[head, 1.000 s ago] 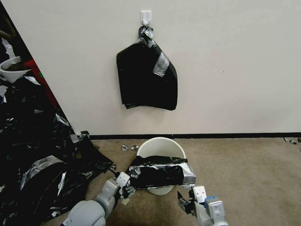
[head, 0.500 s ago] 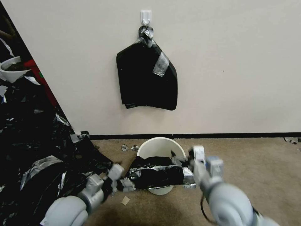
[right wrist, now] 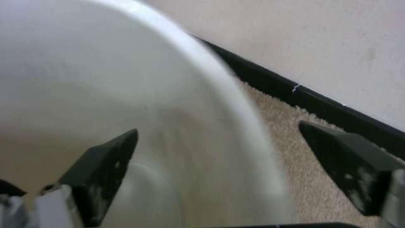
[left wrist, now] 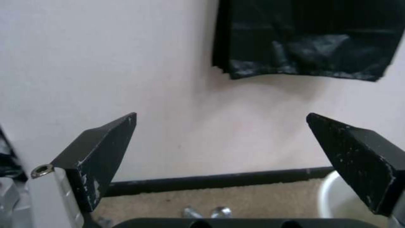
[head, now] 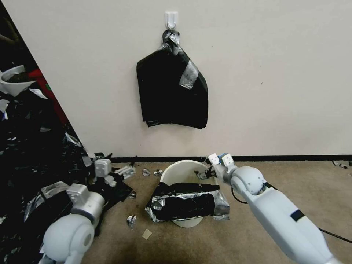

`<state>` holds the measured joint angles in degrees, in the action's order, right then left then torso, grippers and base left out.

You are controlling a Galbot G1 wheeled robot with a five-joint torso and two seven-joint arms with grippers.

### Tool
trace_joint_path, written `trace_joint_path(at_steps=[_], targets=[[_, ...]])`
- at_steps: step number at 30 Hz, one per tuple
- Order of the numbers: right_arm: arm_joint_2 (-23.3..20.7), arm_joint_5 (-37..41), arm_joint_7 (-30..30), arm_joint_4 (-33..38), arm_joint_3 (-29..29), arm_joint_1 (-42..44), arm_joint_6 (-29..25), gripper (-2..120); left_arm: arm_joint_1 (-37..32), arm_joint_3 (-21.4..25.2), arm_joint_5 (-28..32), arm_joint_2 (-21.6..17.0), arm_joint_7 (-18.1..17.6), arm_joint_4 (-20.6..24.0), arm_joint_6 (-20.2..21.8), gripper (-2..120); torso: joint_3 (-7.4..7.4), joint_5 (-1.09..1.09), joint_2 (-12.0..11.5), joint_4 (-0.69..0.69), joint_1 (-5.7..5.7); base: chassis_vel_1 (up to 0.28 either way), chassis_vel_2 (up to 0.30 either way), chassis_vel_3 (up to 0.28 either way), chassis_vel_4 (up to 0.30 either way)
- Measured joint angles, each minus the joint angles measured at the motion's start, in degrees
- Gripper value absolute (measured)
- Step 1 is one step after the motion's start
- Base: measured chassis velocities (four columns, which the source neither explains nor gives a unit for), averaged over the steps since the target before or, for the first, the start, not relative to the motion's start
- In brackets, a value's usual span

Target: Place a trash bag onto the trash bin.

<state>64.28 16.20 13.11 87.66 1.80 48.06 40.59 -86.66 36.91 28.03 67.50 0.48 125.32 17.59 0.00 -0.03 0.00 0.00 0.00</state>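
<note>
The trash bag's ends [head: 222,207] hang over the bin's sides, so the trash bag should open wide enough to go around the bin's whole rim when the robot pulls it.
The cream-white trash bin [head: 183,170] stands on the carpet close to the wall. A glossy black trash bag [head: 183,205] lies folded flat across the bin's near rim and front wall, held by neither gripper. My right gripper [head: 204,174] is at the bin's right rim. In the right wrist view it [right wrist: 218,129] is open and straddles the rim of the bin [right wrist: 126,79], one finger inside and one over the carpet. My left gripper [head: 126,171] hangs open to the left of the bin, pointing at the wall [left wrist: 220,118]. An edge of the bin [left wrist: 333,196] appears beside it.
A thick stack of black bags [head: 172,95] hangs from a wall hook above the bin. A sprawling mass of black plastic [head: 33,172] covers the floor at left, with a white bowl [head: 13,79] behind it. Foil scraps [head: 131,221] dot the carpet. Open carpet [head: 293,183] lies to the right.
Both grippers left the bag. The left one swung up and left toward the plastic pile. The right one went from the bin's near right to its far right rim. The bag stayed draped.
</note>
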Motion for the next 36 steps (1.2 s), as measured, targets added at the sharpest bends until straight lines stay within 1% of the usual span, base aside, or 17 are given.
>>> trace_joint_path(at_steps=[3,7,8,13,15,16,20,21,22,24,25,27,28,30,31,33,36], targets=[[0.32,-0.54,0.05,-0.41,0.09,0.03,-0.05,86,0.22,0.05,0.01,-0.06,-0.35,-0.26,0.24,100,0.0,0.0,0.01,-0.01,0.0,0.0,0.0,0.0,0.0],[-0.67,-0.21,-0.17,0.93,-0.27,0.59,-0.06,67,0.32,-1.04,-0.1,0.77,-1.8,-0.46,0.64,100,0.0,0.02,0.0,-0.01,0.0,0.0,0.0,0.0,0.0],[-0.67,-0.21,-0.17,0.93,-0.27,0.59,-0.06,67,0.32,-1.04,-0.1,0.77,-1.8,-0.46,0.64,100,0.0,0.02,0.0,-0.01,0.0,0.0,0.0,0.0,0.0],[-1.52,2.31,-2.52,3.23,-1.05,1.23,-0.04,48,0.29,-1.33,-0.27,0.77,-3.16,-0.56,0.83,100,0.01,0.05,0.0,0.01,0.0,0.0,0.0,0.0,0.0],[-1.61,7.95,-10.0,5.33,-2.06,1.8,0.07,38,0.16,-1.37,-0.3,0.63,-4.39,-0.57,0.89,100,0.01,0.05,0.0,0.0,0.0,0.0,0.0,0.0,0.0],[-1.61,7.95,-10.0,5.33,-2.06,1.8,0.07,38,0.16,-1.37,-0.3,0.63,-4.39,-0.57,0.89,100,0.01,0.05,0.0,0.0,0.0,0.0,0.0,0.0,0.0],[-0.23,22.58,-32.6,10.08,-4.33,4.03,-0.31,22,-0.08,-1.67,-0.36,0.82,-6.46,-0.57,0.91,100,0.01,0.03,0.0,0.01,0.0,0.0,0.0,0.0,0.0],[0.47,25.57,-37.95,10.89,-4.51,5.09,-2.08,19,-0.1,-1.8,-0.4,0.96,-6.86,-0.57,0.91,100,0.01,0.04,0.0,0.01,0.0,0.0,0.0,0.0,0.0],[0.47,25.57,-37.95,10.89,-4.51,5.09,-2.08,19,-0.1,-1.8,-0.4,0.96,-6.86,-0.57,0.91,100,0.01,0.04,0.0,0.01,0.0,0.0,0.0,0.0,0.0],[2.4,29.53,-48.87,12.35,-4.05,8.26,-8.82,12,-0.29,-2.28,-0.51,1.41,-7.69,-0.52,0.82,100,0.01,0.04,-0.01,0.02,0.0,0.0,0.0,0.0,0.0],[2.4,29.53,-48.87,12.35,-4.05,8.26,-8.82,12,-0.29,-2.28,-0.51,1.41,-7.69,-0.52,0.82,100,0.01,0.04,-0.01,0.02,0.0,0.0,0.0,0.0,0.0],[5.15,33.28,-59.8,15.03,-2.62,12.11,-15.91,7,-0.51,-2.8,-0.71,2.08,-8.12,-0.32,0.69,100,0.01,0.02,0.0,-0.01,0.0,0.0,0.0,0.0,0.0],[5.15,33.28,-59.8,15.03,-2.62,12.11,-15.91,7,-0.51,-2.8,-0.71,2.08,-8.12,-0.32,0.69,100,0.01,0.02,0.0,-0.01,0.0,0.0,0.0,0.0,0.0],[8.12,35.14,-67.52,17.67,-1.5,15.24,-22.77,7,-0.61,-3.32,-0.88,2.5,-8.43,-0.24,0.57,100,0.01,0.02,0.0,0.0,0.0,0.0,0.0,0.0,0.0],[8.12,35.14,-67.52,17.67,-1.5,15.24,-22.77,7,-0.61,-3.32,-0.88,2.5,-8.43,-0.24,0.57,100,0.01,0.02,0.0,0.0,0.0,0.0,0.0,0.0,0.0],[10.74,34.38,-73.43,19.96,-1.12,18.13,-27.94,7,-0.62,-3.93,-1.25,2.64,-8.79,-0.13,0.54,100,0.01,0.02,-0.01,-0.01,0.0,0.0,0.0,0.0,0.0],[12.4,33.27,-77.27,21.76,-1.08,19.97,-30.15,7,-0.6,-4.28,-1.76,2.7,-8.94,-0.05,0.54,100,0.0,0.03,0.0,-0.01,0.0,0.0,0.0,0.0,0.0]])
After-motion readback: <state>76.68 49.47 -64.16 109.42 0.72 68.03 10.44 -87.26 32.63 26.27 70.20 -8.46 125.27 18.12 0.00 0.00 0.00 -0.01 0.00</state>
